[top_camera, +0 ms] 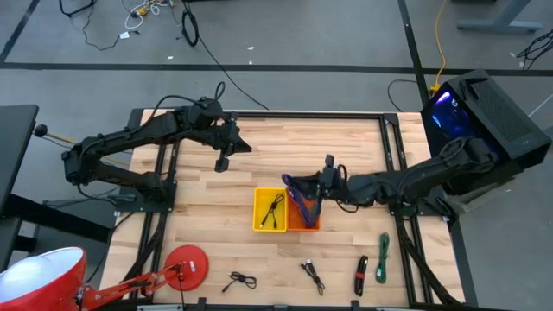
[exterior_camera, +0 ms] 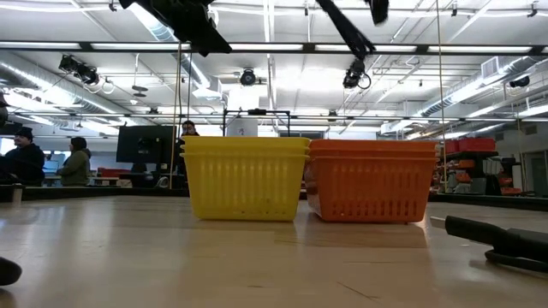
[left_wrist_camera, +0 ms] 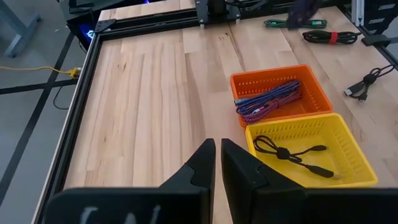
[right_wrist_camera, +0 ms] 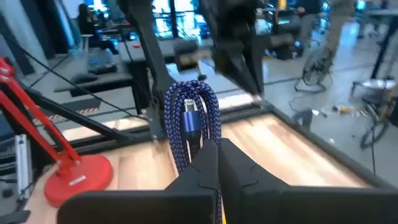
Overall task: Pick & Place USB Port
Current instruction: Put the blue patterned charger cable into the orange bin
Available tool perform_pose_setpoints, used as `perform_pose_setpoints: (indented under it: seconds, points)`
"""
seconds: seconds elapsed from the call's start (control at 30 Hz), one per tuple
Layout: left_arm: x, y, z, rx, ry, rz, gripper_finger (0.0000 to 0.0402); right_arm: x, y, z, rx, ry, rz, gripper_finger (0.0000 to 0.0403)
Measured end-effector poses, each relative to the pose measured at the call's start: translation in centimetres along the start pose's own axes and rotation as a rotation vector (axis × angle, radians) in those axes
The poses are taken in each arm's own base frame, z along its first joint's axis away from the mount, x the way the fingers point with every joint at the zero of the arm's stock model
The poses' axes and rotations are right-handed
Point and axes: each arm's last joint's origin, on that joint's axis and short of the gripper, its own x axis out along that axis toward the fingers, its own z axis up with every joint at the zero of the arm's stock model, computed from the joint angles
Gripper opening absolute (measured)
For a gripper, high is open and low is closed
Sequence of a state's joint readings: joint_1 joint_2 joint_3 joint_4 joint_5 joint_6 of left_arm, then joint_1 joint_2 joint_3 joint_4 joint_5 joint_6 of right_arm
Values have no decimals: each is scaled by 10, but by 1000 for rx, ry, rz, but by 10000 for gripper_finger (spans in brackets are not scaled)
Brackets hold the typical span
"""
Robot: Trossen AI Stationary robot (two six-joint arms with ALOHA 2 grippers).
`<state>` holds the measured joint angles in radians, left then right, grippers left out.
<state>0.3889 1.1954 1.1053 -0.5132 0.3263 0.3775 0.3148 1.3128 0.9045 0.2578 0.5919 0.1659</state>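
Note:
I should keep lowering the blue-purple cable with my right gripper until the coil goes into the basket, because the cable is hovering over the orange basket (top_camera: 298, 224), where a braided cable lies.
My right gripper (top_camera: 315, 184) reaches in from the table's right and is shut on a coiled blue-purple braided USB cable (right_wrist_camera: 193, 118), above the orange basket (top_camera: 311, 225). A second braided cable (left_wrist_camera: 267, 101) lies inside the orange basket (left_wrist_camera: 311, 84). Beside it stands the yellow basket (top_camera: 270, 210), with a black cable (left_wrist_camera: 292, 152) on its floor. My left gripper (left_wrist_camera: 217, 158) hovers over bare wood toward the table's far left (top_camera: 221, 161); it is slightly open, with nothing between its fingers. My right gripper pinches the cable's coil (right_wrist_camera: 186, 158) near its upper end between its two fingers, the rest hanging below. The fingers come in about level from the table's right. The tops of the loops stand up past the fingertips with a blue plug (right_wrist_camera: 189, 115) among them, clear of the basket.
Along the near edge lie loose black cables (top_camera: 239, 281) (top_camera: 313, 275), a black bundle with a red tie (top_camera: 361, 275) and a green cable (top_camera: 383, 250). A red lamp base (top_camera: 186, 263) sits near left. A metal frame (top_camera: 389, 155) borders the table.

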Motion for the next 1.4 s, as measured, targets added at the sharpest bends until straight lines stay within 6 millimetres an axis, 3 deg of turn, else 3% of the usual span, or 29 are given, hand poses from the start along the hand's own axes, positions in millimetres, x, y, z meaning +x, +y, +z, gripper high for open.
perform_pose_setpoints:
  seconds: [0.43,0.8,1.07,1.4]
  points:
    - [0,0,0,-4,0,0,32,-16,-22,-75,305,-96,-158,0]
    - [0,0,0,10,-1,1,32,-19,-27,-95,453,-108,-212,0]
    - [0,0,0,28,3,9,32,-7,-10,-119,494,-112,-160,0]
    - [0,0,0,28,4,11,32,-11,2,-139,550,-37,-147,0]
